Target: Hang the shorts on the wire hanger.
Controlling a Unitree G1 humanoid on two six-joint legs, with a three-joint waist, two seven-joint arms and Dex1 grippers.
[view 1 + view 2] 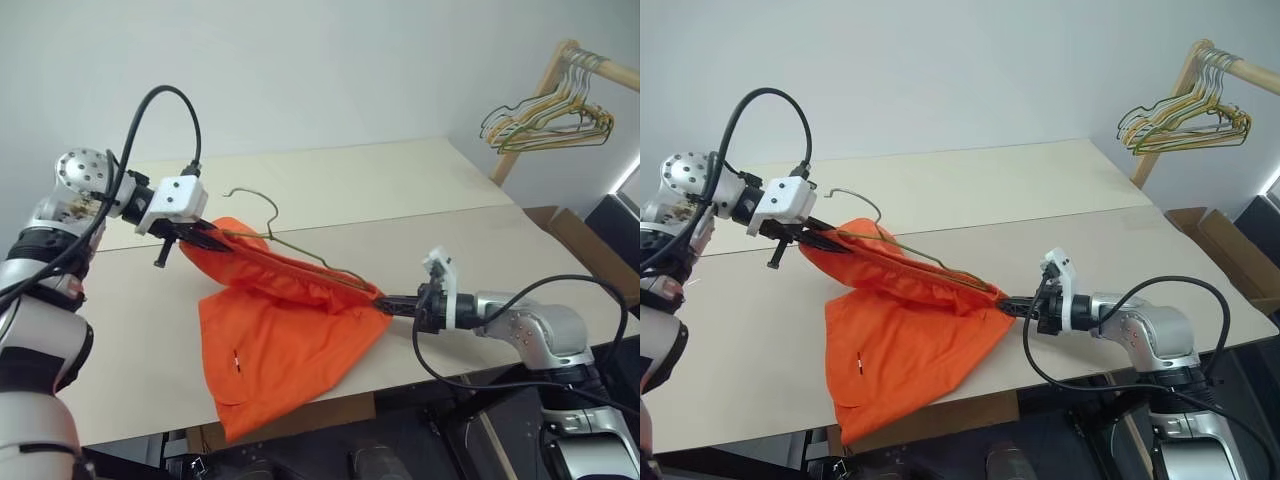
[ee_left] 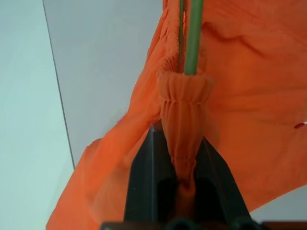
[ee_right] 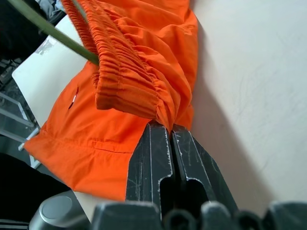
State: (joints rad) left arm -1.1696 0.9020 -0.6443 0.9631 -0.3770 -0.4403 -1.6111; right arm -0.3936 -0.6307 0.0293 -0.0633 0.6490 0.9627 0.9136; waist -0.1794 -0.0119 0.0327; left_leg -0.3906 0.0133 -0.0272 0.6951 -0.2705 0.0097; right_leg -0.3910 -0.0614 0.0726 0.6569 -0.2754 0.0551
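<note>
I should open my right gripper and grip deeper, around the hanger's end inside, because it is holding only a fold of the shorts (image 3: 164, 119) below the waistband.
The bright orange shorts (image 1: 285, 335) hang stretched between my two grippers above the beige table (image 1: 400, 190), their legs drooping onto it toward the front edge. My left gripper (image 1: 205, 238) is shut on one end of the gathered waistband (image 2: 184, 103). My right gripper (image 1: 388, 305) is shut on the other end (image 3: 129, 93). The thin olive-grey wire hanger (image 1: 290, 245) lies along the waistband, its ends tucked inside the fabric and its hook (image 1: 255, 195) sticking up near my left gripper.
A wooden rack (image 1: 560, 75) at the back right holds a bunch of green, yellow and tan hangers (image 1: 545, 125). A cardboard box (image 1: 590, 250) stands right of the table. A seam splits the tabletop from left to right behind the shorts.
</note>
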